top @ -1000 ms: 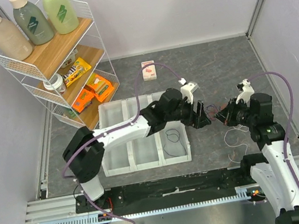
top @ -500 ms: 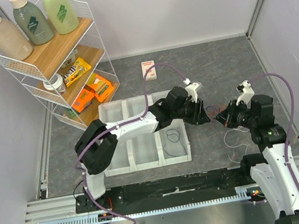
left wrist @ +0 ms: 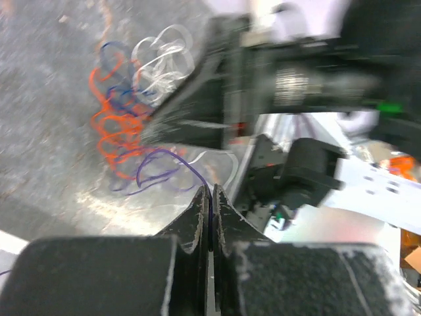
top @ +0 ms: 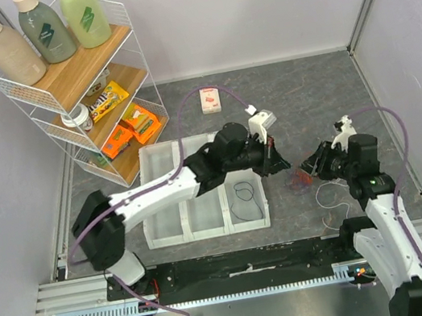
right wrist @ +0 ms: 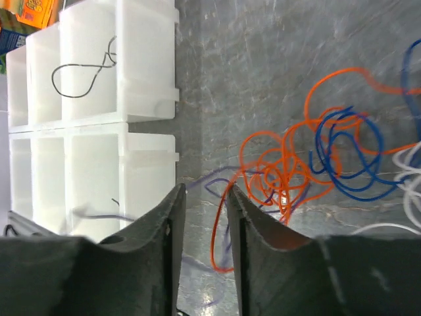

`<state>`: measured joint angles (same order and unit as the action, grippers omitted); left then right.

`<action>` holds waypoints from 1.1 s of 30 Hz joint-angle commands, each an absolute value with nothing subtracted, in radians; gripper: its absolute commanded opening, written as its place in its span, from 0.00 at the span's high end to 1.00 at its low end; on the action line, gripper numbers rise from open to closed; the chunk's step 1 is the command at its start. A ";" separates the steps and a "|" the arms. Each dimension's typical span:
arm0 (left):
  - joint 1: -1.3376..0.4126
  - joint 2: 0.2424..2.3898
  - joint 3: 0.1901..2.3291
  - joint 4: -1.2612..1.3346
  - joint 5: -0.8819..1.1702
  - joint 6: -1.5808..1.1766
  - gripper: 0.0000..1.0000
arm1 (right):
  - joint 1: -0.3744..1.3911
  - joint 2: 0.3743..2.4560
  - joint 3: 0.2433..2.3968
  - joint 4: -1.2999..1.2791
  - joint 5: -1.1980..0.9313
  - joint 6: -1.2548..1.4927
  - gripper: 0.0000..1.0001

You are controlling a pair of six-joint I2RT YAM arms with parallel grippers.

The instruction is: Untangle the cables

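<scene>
The purple cable runs among the orange loops (right wrist: 279, 176). My right gripper should stay open and leave the loops on the floor while my left gripper pulls the purple cable back over the bin (top: 205, 215).
The cables lie in a tangle (top: 298, 180) on the grey floor between my two grippers. In the left wrist view, orange (left wrist: 110, 135), blue (left wrist: 117, 92) and white (left wrist: 158, 56) loops bunch together. A purple cable (left wrist: 161, 172) runs from them into my left gripper (left wrist: 210, 192), which is shut on it. My left gripper (top: 280, 164) sits just left of the tangle. My right gripper (right wrist: 205, 194) stands open above the floor, with an orange cable (right wrist: 283, 164) hanging beside its right finger. Blue (right wrist: 348, 151) and white (right wrist: 411, 172) loops lie to the right. My right gripper (top: 311, 166) is just right of the tangle.
A white multi-compartment bin (top: 155, 164) stands left of the tangle, with a black cable (top: 242, 197) in its near right compartment. A wire shelf (top: 75, 84) of bottles and snacks fills the back left. A small box (top: 210, 99) lies at the back.
My left gripper has shut on the purple cable and drawn back to the left. My right gripper has opened and the tangle now lies lower, on the floor.
</scene>
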<state>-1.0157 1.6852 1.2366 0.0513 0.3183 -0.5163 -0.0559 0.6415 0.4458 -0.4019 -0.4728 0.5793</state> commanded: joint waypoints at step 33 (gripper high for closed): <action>-1.114 0.861 1.413 -0.218 0.216 -0.382 0.98 | -0.107 1.390 0.592 -0.032 -0.037 0.655 0.39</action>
